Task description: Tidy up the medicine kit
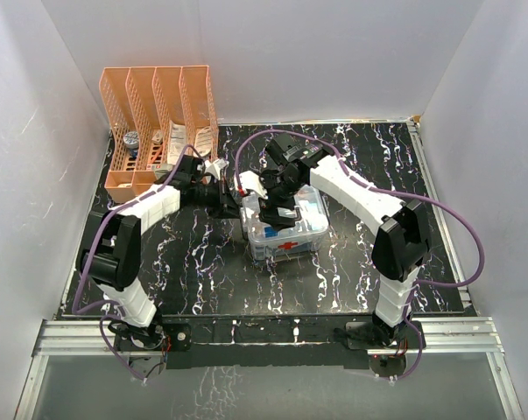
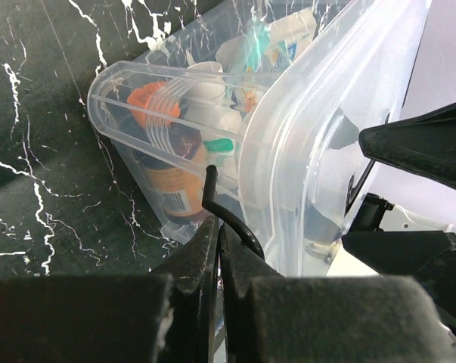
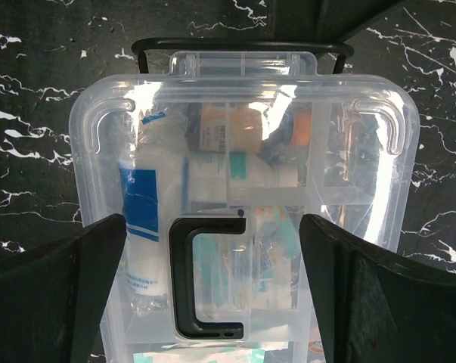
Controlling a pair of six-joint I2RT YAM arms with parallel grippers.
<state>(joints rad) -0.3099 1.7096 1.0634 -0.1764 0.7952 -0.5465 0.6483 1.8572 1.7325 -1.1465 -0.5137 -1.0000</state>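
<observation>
My left gripper needs to move back first, then come in closed and push the black wire latch toward the lid's tab, because the latch sticks out past the lid's edge.
The medicine kit is a clear box with a red cross on its side, mid-table, with its lid on. It holds tubes, packets and an orange-capped bottle. My left gripper is at the box's far-left end. In the left wrist view it is shut, with the black wire latch running into its tips. My right gripper hovers over the lid. It is open, its fingers either side of the black lid handle and not touching it.
An orange slotted file rack with small items in its slots stands at the back left. White walls enclose the black marbled table.
</observation>
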